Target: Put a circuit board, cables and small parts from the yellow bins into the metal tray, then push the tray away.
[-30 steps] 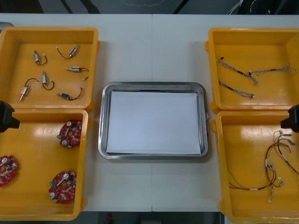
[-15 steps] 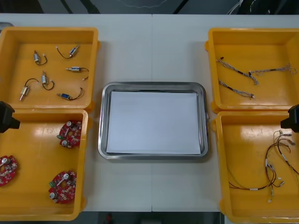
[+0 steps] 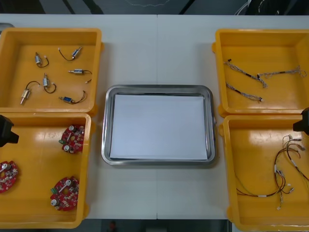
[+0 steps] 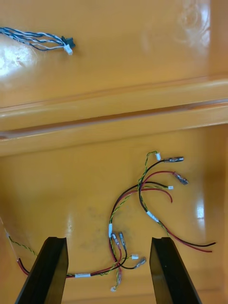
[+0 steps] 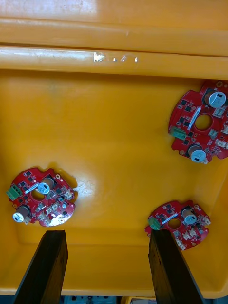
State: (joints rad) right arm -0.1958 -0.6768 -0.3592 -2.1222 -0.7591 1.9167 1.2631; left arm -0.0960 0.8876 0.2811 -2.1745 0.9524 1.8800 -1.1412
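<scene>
The round red circuit board (image 3: 7,177) will follow stiffly as a whole when the robot lifts it by a silver cylinder (image 3: 5,166) that stands up from it.
The metal tray (image 3: 106,126), white inside, lies at the table's middle with nothing in it. My left gripper (image 5: 107,268) hangs open above the near left yellow bin (image 3: 34,212), which holds three round red circuit boards (image 5: 42,197) (image 5: 178,224) (image 5: 199,122); none sits between its fingers. My right gripper (image 4: 107,270) is open over the near right bin (image 3: 234,212), above a tangle of red and yellow cables (image 4: 142,204). From the front, the left gripper (image 3: 6,130) and the right gripper (image 3: 302,122) peek in at the side edges.
The far left bin (image 3: 99,53) holds several small metal parts (image 3: 46,82). Twisted blue and white cables (image 3: 246,72) lie in the far right bin (image 3: 217,53); one end (image 4: 40,42) shows beyond the bin walls in the right wrist view. Bare table surrounds the tray.
Both grippers have drifted slightly outward toward the side edges of the front view. Nothing in the bins or the tray has moved.
</scene>
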